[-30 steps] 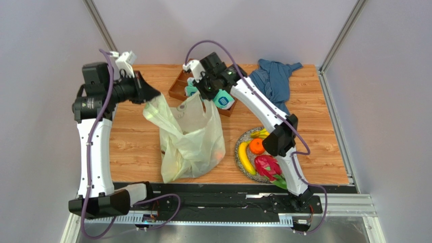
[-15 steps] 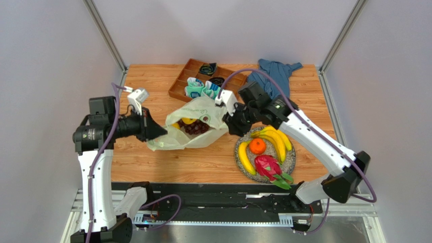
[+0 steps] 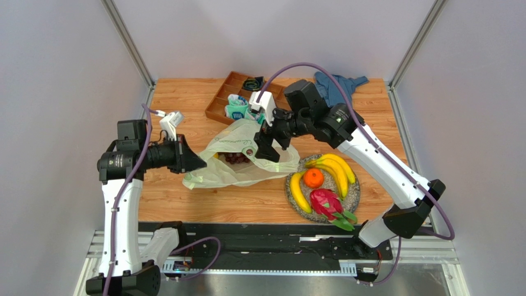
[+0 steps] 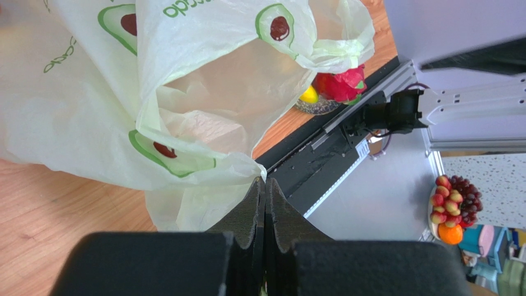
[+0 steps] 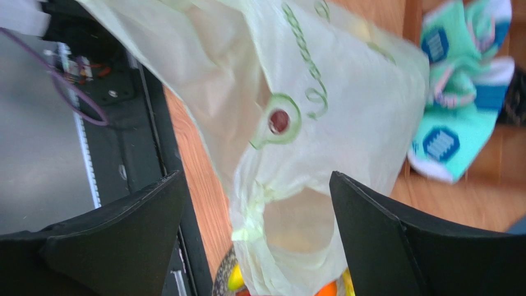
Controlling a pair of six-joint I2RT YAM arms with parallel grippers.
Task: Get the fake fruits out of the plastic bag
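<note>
The far film of the plastic bag droops over the grapes, so the robot's left gripper should keep hold of the bag's edge while the right gripper goes into the bag's opening (image 3: 232, 158) and spreads it wide.
The plastic bag (image 3: 237, 166) lies slumped on the wooden table, its mouth toward the front. Purple grapes (image 3: 234, 158) show inside it. My left gripper (image 3: 192, 164) is shut on the bag's left edge; in the left wrist view the thin film (image 4: 185, 92) meets the closed fingertips (image 4: 265, 185). My right gripper (image 3: 271, 145) hovers open over the bag's right handle, and that handle loop (image 5: 290, 246) hangs free between the wide jaws (image 5: 256, 179). Bananas (image 3: 333, 166), an orange (image 3: 313, 178) and a pink dragon fruit (image 3: 327, 203) rest on the plate (image 3: 355, 191).
A wooden tray (image 3: 217, 106) with teal-white socks (image 3: 237, 110) stands just behind the bag. The socks (image 5: 457, 123) also show in the right wrist view. A blue cloth (image 3: 338, 86) lies at the back right. The black rail (image 3: 259, 237) runs along the near edge.
The bag has come down from hanging between both grippers to lying on the table. My right gripper has opened and let go of its handle. The left arm lowered while still gripping.
</note>
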